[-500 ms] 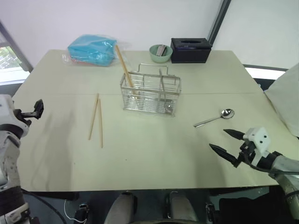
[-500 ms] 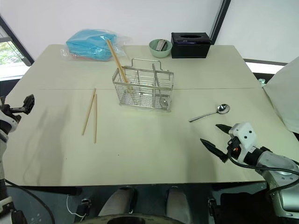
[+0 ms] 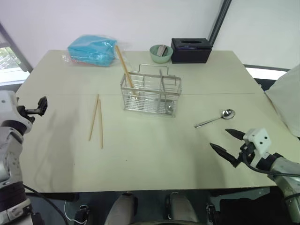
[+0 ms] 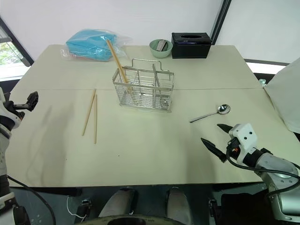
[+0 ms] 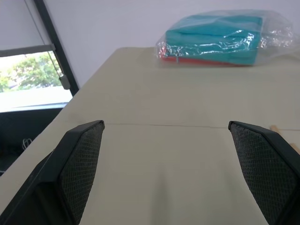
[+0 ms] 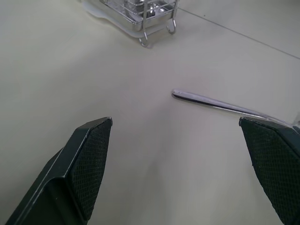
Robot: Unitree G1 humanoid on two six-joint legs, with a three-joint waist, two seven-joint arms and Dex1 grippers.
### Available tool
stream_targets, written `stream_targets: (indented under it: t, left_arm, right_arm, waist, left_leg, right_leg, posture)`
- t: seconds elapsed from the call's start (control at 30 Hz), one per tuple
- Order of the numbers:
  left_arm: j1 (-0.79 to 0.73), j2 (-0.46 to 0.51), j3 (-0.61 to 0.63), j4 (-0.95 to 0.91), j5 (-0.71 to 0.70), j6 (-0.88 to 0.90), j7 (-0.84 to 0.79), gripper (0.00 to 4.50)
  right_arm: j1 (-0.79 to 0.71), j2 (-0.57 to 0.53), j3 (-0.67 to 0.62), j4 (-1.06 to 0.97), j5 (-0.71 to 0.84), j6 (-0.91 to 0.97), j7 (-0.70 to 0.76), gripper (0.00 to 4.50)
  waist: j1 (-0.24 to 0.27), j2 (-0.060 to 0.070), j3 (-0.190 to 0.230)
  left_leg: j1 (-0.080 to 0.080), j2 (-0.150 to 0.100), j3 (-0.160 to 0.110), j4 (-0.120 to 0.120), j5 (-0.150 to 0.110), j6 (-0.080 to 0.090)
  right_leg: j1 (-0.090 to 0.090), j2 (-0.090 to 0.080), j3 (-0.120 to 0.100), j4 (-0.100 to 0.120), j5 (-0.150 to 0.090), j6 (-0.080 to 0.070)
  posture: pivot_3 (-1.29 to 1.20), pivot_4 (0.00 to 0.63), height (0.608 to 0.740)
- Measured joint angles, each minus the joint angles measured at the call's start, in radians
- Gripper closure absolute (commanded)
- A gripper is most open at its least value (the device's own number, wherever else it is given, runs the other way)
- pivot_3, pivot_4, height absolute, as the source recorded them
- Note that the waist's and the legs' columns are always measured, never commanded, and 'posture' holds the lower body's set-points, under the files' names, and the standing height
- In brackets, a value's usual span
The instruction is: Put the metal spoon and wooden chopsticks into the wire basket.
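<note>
The metal spoon (image 3: 215,119) will lean with its handle up when the robot lowers it in, next to a metal handle (image 3: 161,76) that already leans above the wire basket's rim.
The wire basket (image 3: 151,95) stands upright a little beyond the table's middle. One wooden chopstick (image 3: 123,65) leans out of the basket's left compartment. Two more wooden chopsticks (image 3: 96,120) lie flat on the table to its left, forming a narrow V. The metal spoon (image 3: 216,118) lies at the right, bowl pointing to the right; its handle (image 6: 210,103) shows ahead of the right fingers. My right gripper (image 3: 219,139) hovers open just short of the spoon, holding nothing. My left gripper (image 3: 41,106) is open and empty over the table's left edge, well left of the loose chopsticks.
Along the far edge sit a blue plastic bag (image 3: 92,49), a green bowl (image 3: 161,53) and a black tissue box (image 3: 190,50). A white cloth-like mass (image 3: 287,101) rises beside the table's right edge.
My left gripper has edged slightly inward toward the table. The right gripper, spoon, chopsticks and basket have stayed put.
</note>
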Motion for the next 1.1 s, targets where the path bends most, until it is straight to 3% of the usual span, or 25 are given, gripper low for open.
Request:
stream_targets:
  t: [0.23,0.37,0.63,0.8,0.97,1.1]
  left_arm:
    - [-0.002,0.000,-0.003,-0.038,-0.023,0.022,-0.020,0.02]
    - [0.032,0.032,-0.049,-0.143,-0.098,0.088,-0.123,0.02]
    - [0.072,0.216,-0.259,-0.383,-0.281,0.198,-0.458,0.02]
    - [-0.070,0.253,-0.425,-0.394,-0.303,0.207,-0.575,0.02]
    - [-0.135,0.246,-0.522,-0.400,-0.305,0.208,-0.629,0.02]
    - [-0.161,0.229,-0.548,-0.405,-0.304,0.208,-0.632,0.02]
  right_arm:
    - [-0.078,-0.036,0.011,0.044,-0.014,0.000,0.027,0.00]
    - [-0.163,-0.112,0.019,0.096,-0.022,-0.005,0.085,0.00]
    - [-0.503,-0.226,0.188,0.320,-0.080,-0.132,0.341,0.00]
    - [-0.845,-0.210,0.398,0.660,-0.225,-0.283,0.511,0.00]
    - [-1.091,-0.171,0.579,1.014,-0.408,-0.456,0.650,0.00]
    - [-1.260,-0.132,0.708,1.286,-0.590,-0.634,0.661,0.00]
  waist:
    - [-0.001,0.000,0.000]
    - [0.000,0.000,0.000]
    - [-0.007,0.006,0.004]
    - [-0.011,0.007,0.006]
    - [-0.015,0.007,0.007]
    - [-0.029,0.009,0.008]
  left_leg:
    - [0.000,0.000,0.000,0.000,0.000,0.000]
    - [0.000,0.000,0.001,0.000,0.000,0.000]
    - [0.001,0.001,0.003,-0.001,0.000,0.000]
    - [0.001,0.001,0.004,0.000,0.000,0.000]
    - [0.000,0.000,0.004,-0.002,0.000,0.000]
    - [0.000,-0.001,0.004,-0.003,0.001,0.000]
  right_leg:
    - [0.000,0.000,0.000,0.000,0.000,0.000]
    - [0.000,0.000,0.000,0.000,0.000,0.000]
    - [0.001,0.000,0.000,-0.001,0.000,-0.001]
    - [0.001,0.001,0.000,-0.002,0.000,-0.001]
    - [-0.001,0.001,0.000,-0.002,0.001,0.001]
    - [-0.001,0.001,0.000,-0.001,0.002,0.003]
  posture:
    - [0.00,0.150,0.654]
    - [0.00,0.150,0.654]
    - [0.00,0.150,0.654]
    - [0.00,0.150,0.654]
    - [0.00,0.150,0.654]
    - [0.00,0.150,0.654]
